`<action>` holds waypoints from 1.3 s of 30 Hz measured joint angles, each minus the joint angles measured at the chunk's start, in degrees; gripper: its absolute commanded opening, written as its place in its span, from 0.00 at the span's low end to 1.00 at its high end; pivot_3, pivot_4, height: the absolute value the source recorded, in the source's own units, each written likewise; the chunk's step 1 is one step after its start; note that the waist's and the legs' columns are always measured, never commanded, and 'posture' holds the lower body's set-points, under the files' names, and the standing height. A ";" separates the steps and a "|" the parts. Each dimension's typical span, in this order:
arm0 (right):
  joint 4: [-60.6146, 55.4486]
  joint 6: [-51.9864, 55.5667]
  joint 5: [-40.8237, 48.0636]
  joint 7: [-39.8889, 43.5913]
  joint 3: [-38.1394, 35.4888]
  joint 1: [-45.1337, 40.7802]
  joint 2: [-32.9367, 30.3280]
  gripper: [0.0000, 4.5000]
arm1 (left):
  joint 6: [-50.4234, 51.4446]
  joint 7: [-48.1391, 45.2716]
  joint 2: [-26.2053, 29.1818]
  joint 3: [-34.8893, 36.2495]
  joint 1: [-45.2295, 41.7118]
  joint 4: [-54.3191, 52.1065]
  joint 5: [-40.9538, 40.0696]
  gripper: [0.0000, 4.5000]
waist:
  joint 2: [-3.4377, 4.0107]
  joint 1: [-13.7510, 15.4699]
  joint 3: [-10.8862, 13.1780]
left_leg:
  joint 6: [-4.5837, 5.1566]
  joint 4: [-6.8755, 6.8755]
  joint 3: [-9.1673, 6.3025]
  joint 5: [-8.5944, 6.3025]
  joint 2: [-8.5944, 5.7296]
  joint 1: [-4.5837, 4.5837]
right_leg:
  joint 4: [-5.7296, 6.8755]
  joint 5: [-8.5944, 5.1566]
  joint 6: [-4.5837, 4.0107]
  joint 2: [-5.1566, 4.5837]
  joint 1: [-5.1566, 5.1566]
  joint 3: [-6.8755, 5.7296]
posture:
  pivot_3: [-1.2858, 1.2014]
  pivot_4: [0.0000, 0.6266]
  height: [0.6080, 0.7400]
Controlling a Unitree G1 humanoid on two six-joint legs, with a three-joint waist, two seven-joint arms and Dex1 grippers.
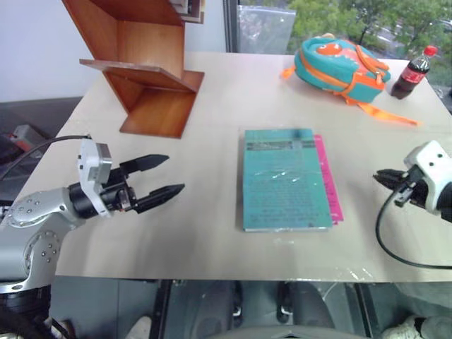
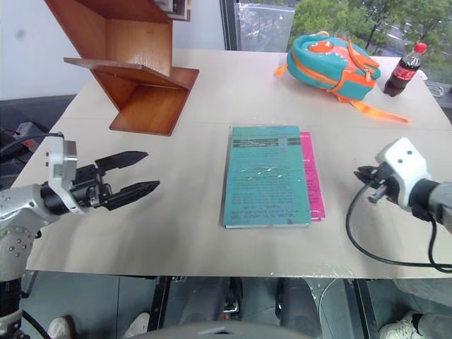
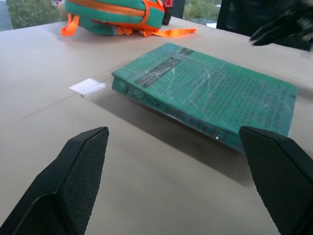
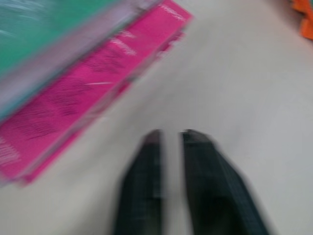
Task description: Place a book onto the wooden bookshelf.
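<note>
When I lift the teal-green book, the magenta-pink book (image 1: 328, 181) should stay lying in place: the teal-green book's spine overhangs a shadowed gap (image 3: 173, 135).
The teal-green book (image 1: 284, 179) lies flat in the middle of the table, its glossy wrap catching light; it rests on a magenta-pink book (image 1: 328, 176) that peeks out along its right side. At the back left stands the reddish-brown wooden bookshelf (image 1: 145, 67), a zigzag of angled boards. My left gripper (image 1: 168, 176) hovers open to the left of the book, fingers pointing toward it, nothing between them. On the book's right, my right gripper (image 1: 379, 175) is closing and empty, pointing at the pink book's edge (image 4: 93, 93).
A teal and orange backpack (image 1: 340, 63) with loose orange straps lies at the back right, a cola bottle (image 1: 412, 72) beside it. The table's front edge (image 1: 212, 274) runs just below the books. A black cable loops from the right wrist.
</note>
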 measured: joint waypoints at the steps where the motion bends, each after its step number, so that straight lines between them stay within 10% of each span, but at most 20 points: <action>1: 1.29 -0.44 -0.98 -0.39 1.17 -1.37 0.75 0.02 | 1.17 1.53 -0.69 -0.17 -0.36 -0.10 -0.70 1.00 | 0.00 0.00 0.00 | 0.07 0.00 0.00 0.04 0.00 0.01 | 0.00 0.01 0.02 0.02 0.01 0.01 | 0.52 0.24 1.00; 6: 0.65 -3.26 0.05 1.48 1.61 -1.55 2.92 0.02 | 20.72 16.82 -2.14 -0.85 -5.12 -0.67 -12.65 1.00 | -0.01 0.16 0.02 | 0.27 0.01 -0.12 0.15 0.00 0.01 | 0.00 0.00 0.10 0.04 0.09 0.05 | 0.52 0.24 1.00; 9: -5.01 -2.60 6.36 5.95 -3.29 1.97 3.35 0.19 | 30.73 22.66 -3.08 -2.90 -9.39 0.36 -19.01 1.00 | 0.00 0.28 0.02 | 0.27 0.01 -0.14 0.16 -0.01 0.02 | 0.00 -0.02 0.15 0.06 0.14 0.02 | 0.52 0.24 1.00; 16: -23.21 6.19 26.81 8.50 -19.66 12.75 2.96 0.99 | 40.18 26.71 -7.26 -9.49 -16.63 8.63 -20.34 1.00 | -0.03 0.22 0.01 | 0.26 0.04 -0.17 0.15 -0.01 0.16 | 0.00 -0.03 0.16 0.10 0.30 0.01 | 0.52 0.24 1.00; 39: -36.92 -2.88 42.79 -15.30 -18.34 21.30 -3.44 0.99 | 48.39 21.43 -28.03 -16.38 -42.73 49.12 -9.23 1.00 | -0.33 1.09 0.01 | 0.29 0.15 -0.16 0.16 -0.05 0.10 | 0.04 -0.02 0.15 0.09 0.31 -0.02 | 0.52 0.24 1.00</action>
